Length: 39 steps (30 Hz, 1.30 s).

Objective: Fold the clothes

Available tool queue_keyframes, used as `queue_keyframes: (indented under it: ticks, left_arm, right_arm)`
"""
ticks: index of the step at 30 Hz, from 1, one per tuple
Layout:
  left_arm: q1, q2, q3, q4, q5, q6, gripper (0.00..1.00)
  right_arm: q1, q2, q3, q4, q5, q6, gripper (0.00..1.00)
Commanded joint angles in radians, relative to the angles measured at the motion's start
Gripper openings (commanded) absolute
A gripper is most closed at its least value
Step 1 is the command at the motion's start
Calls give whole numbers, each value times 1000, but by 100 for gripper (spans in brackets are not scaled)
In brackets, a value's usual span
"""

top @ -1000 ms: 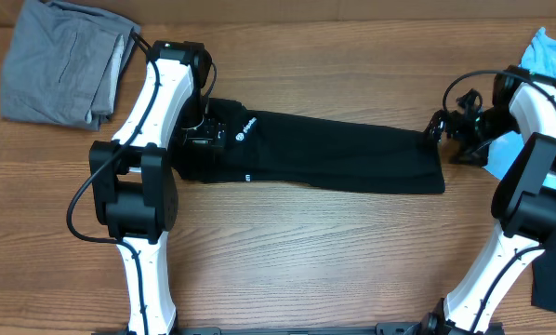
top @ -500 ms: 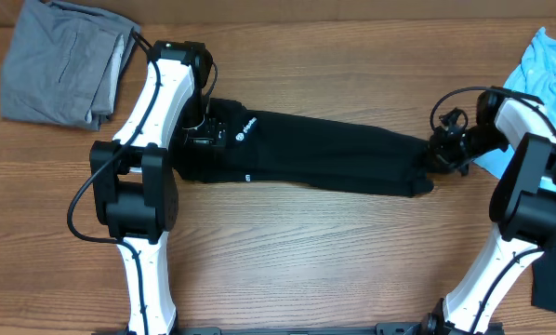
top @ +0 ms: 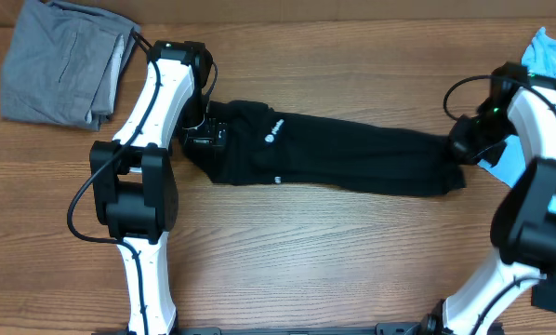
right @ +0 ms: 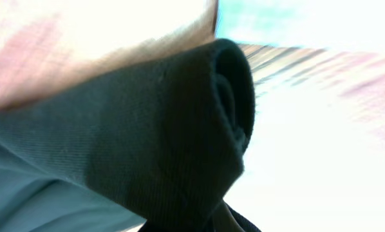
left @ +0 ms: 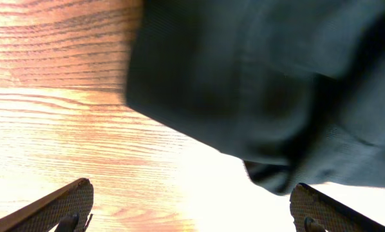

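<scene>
I can see the black T-shirt's held end [top: 447, 171] already stretched toward the light-blue shirt, so next my right gripper brings that end back inward over the T-shirt's strip [top: 369, 158].
The black T-shirt [top: 352, 163] lies as a long folded strip across the middle of the table, its white logo [top: 270, 140] near the left end. My right gripper [top: 461, 149] is shut on the strip's right end. In the right wrist view the black T-shirt [right: 147, 148] bunches up and hides the fingers. My left gripper [top: 204, 140] hangs open at the shirt's left end. In the left wrist view both fingertips [left: 70, 200] stand wide over bare wood, and the black T-shirt [left: 257, 84] lies just beyond them.
A grey garment [top: 64, 65] lies folded at the far left corner. A light-blue shirt [top: 548, 51] sits at the far right, behind the right arm. A dark cloth [top: 549, 284] shows at the right edge near the front.
My right gripper shut on the shirt's right end and drew it to the right. The whole strip slid right, away from the open left gripper, which stayed put.
</scene>
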Motion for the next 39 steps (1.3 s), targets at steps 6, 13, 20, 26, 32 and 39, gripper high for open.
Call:
queue_keyframes:
  ticks: [6, 13, 20, 26, 32, 39]
  left_arm:
    - [0, -21, 5, 5, -5, -33, 100]
    - [0, -21, 5, 3, -5, -33, 100]
    - [0, -21, 5, 1, -5, -32, 100]
    - [0, -21, 5, 1, -5, -32, 100]
    - [0, -21, 5, 2, -5, -32, 100]
    - [0, -21, 5, 0, -5, -32, 100]
  right_arm:
    - [148, -123, 32, -10, 74, 42, 4]
    - [350, -79, 18, 40, 49, 76, 4]
    - [440, -21, 17, 84, -16, 123, 5]
    - [494, 20, 17, 121, -67, 123, 17]
    - [511, 20, 32, 122, -9, 123, 52]
    - [383, 20, 168, -43, 104, 120, 91]
